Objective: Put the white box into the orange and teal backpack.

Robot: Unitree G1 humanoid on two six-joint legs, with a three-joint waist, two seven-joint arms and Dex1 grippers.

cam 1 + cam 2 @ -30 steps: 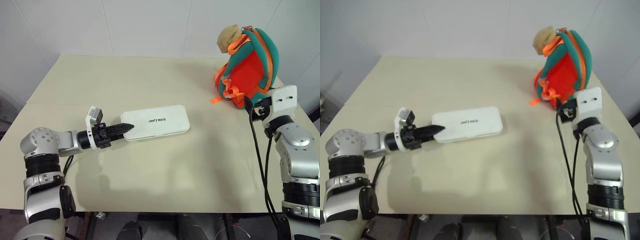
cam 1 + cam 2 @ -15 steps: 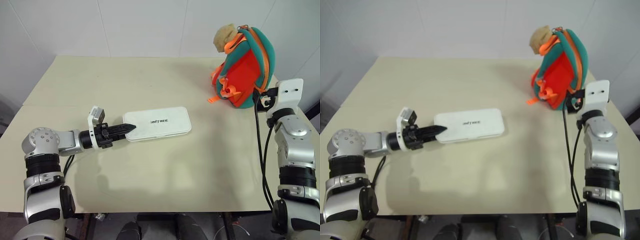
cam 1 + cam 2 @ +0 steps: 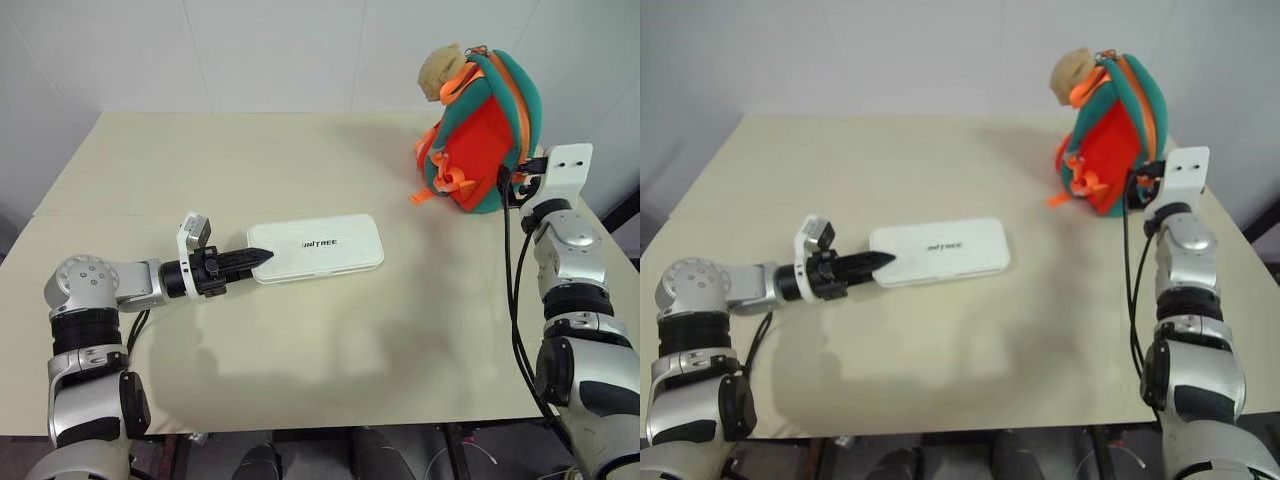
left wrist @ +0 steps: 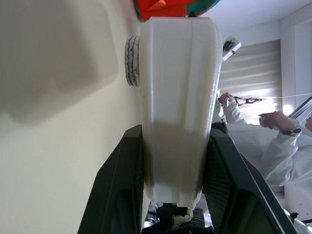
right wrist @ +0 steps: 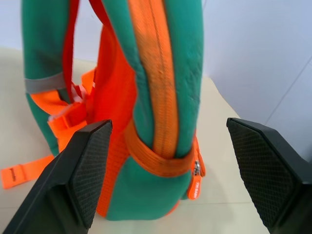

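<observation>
My right gripper should keep moving toward its lower part (image 5: 166,140) until its open fingers can pinch it, as the backpack's zipper edge (image 5: 161,87) stands upright between them.
The white box (image 3: 316,245) is held level above the middle of the table (image 3: 300,150), with dark lettering on its lid. My left gripper (image 3: 250,259) is shut on the box's left end; in the left wrist view the box (image 4: 178,87) sits clamped between both fingers (image 4: 122,190). The orange and teal backpack (image 3: 482,132) stands upright at the far right of the table. My right gripper (image 3: 513,184) is open and level beside the backpack's lower right side. In the right wrist view the backpack's zipper edge (image 5: 156,92) stands just ahead, between the spread fingers (image 5: 85,170).
A tan plush toy (image 3: 441,69) hangs at the backpack's top left. A loose orange strap (image 3: 419,196) trails onto the table at the backpack's base. The table's right edge runs close behind my right arm. A person in white sleeves (image 4: 253,146) stands beyond the table.
My right arm has reached forward and come up beside the backpack, its gripper still open. The left gripper and the white box have stayed put. The camera has shifted slightly.
</observation>
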